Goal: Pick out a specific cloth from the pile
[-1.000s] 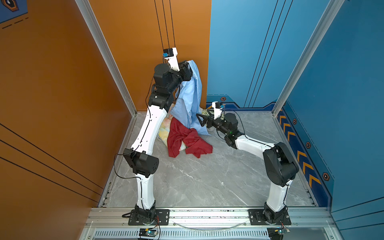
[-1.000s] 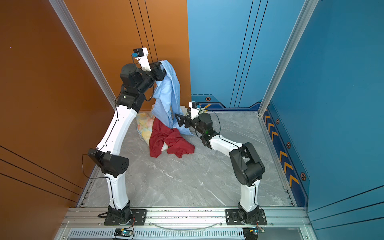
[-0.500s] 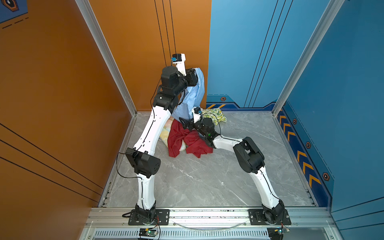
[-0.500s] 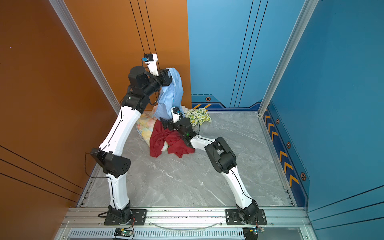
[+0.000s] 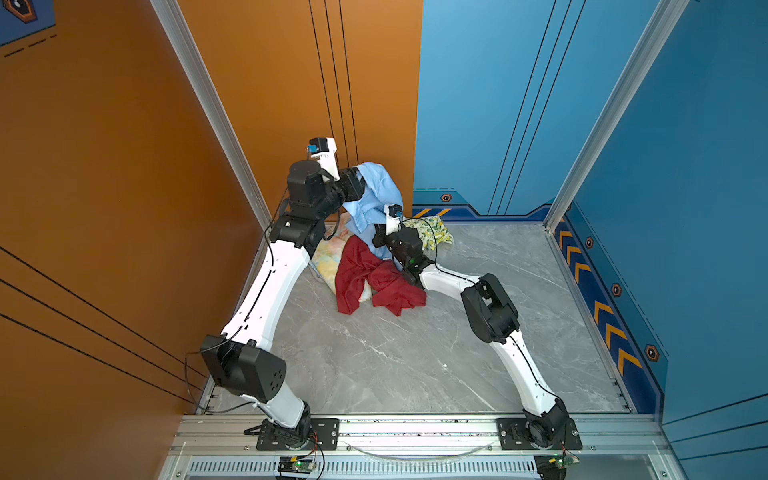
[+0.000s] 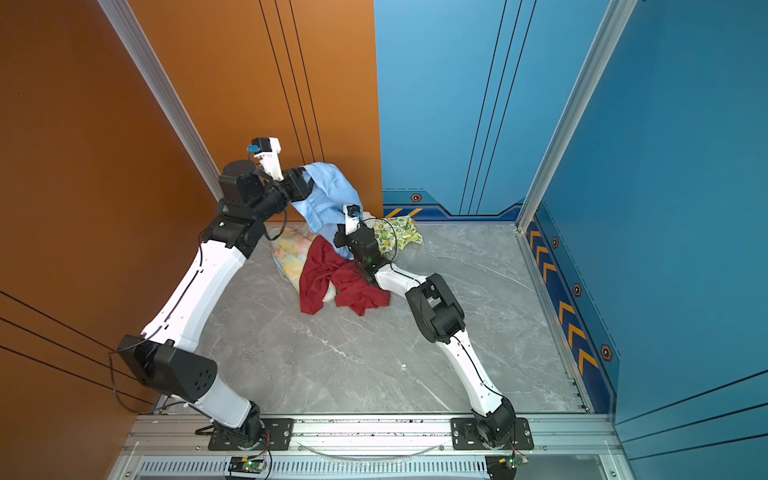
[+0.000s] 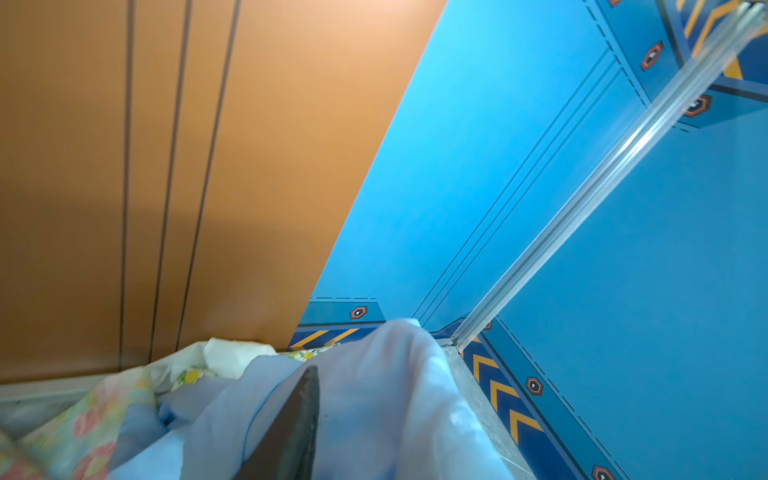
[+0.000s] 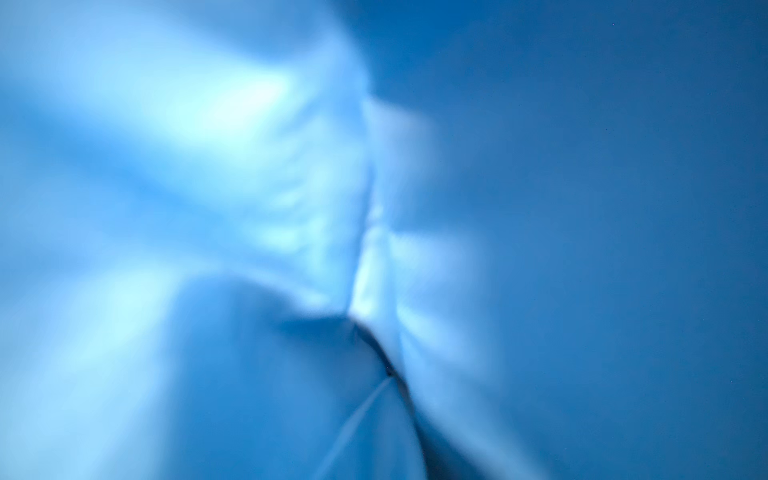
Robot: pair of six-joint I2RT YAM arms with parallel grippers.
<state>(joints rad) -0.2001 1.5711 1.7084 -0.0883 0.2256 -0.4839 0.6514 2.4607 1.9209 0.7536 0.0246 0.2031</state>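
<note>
The cloth's lower part (image 5: 362,231) is lying in the pile, so the robot's right gripper should raise it while the left gripper opens and takes hold of the cloth lower down (image 5: 383,250).
The cloth (image 5: 376,195) (image 6: 328,197), light sky-blue and thin, hangs lifted off the pile (image 5: 365,278) by the back wall. My left gripper (image 5: 356,185) (image 6: 301,187) is shut on its upper part. In the left wrist view one dark finger (image 7: 297,419) shows, with the cloth (image 7: 386,399) behind and beside it. My right gripper (image 5: 380,239) (image 6: 340,239) is pushed into the cloth's lower hanging part and shut on it. Blurred blue cloth (image 8: 257,208) fills the right wrist view and hides the jaws.
On the marble floor (image 5: 415,357) lie a dark red cloth (image 5: 386,286), a pastel floral cloth (image 5: 328,259) and a lemon-print cloth (image 5: 430,232). The orange wall (image 5: 291,104) and blue wall (image 5: 478,104) stand close behind both grippers.
My right arm swung left from beside the pile into the hanging cloth and its jaws closed. My left gripper came down lower with the cloth.
</note>
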